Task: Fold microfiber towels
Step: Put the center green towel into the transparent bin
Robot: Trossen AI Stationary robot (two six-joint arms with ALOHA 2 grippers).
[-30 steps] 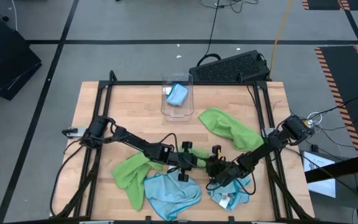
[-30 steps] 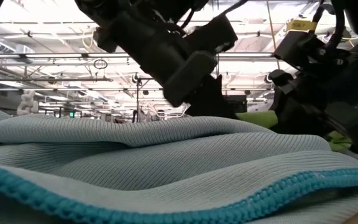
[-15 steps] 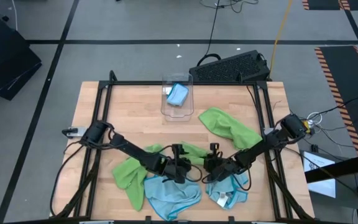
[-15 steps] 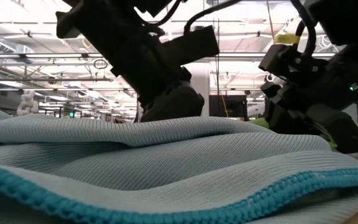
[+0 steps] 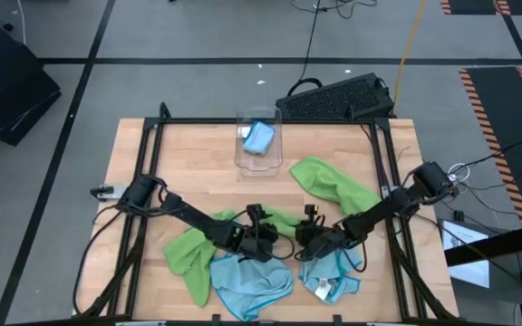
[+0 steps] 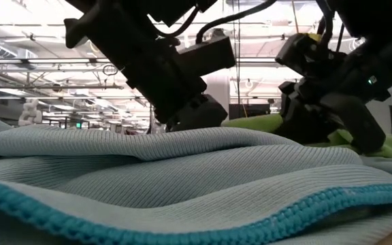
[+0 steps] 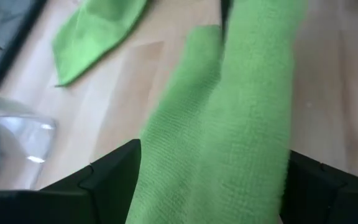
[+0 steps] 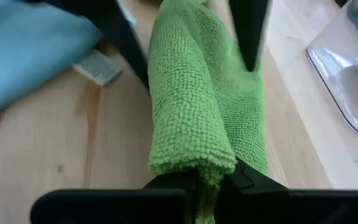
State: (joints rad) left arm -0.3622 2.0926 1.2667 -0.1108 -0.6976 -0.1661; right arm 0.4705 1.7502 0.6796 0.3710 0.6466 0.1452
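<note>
The lime green towel (image 5: 284, 222) will stay in a bundle when I carry it to the clear plastic bin, because doubled layers (image 7: 220, 99) lie close together along the towel's narrow strip.
A lime green towel (image 5: 275, 220) lies bunched in a strip on the table's near middle, separate from the green heap (image 5: 188, 254) at the left, its end in my right gripper (image 5: 304, 237), which is shut on it. My left gripper (image 5: 263, 234) stands open over the strip, one finger (image 7: 114, 171) on either side of the green cloth (image 7: 229, 124); whether they touch it I cannot tell. Two light blue towels (image 5: 247, 282) (image 5: 333, 276) lie crumpled by the near edge. A second green towel (image 5: 333, 186) lies at the right. My right gripper pinches the bunched end of the green towel (image 8: 194, 163) between its two fingers, several layers folded together. The fingers come slanting down from the table's right and lie along the strip. The cloth runs away from the fingers, slack, resting on the wood.
A clear plastic bin (image 5: 258, 161) with a light blue cloth (image 5: 259, 138) inside stands at the far middle. A black metal frame (image 5: 152, 145) borders the table. In the low view a light blue towel (image 6: 182, 177) fills the foreground. Bare wood shows at the far left.
My left gripper has opened and let go of the green towel, turning and shifting a little toward the table's left. My right gripper has drawn slightly left and up with the towel's end. More of the green strip now shows between the heap and the grippers.
</note>
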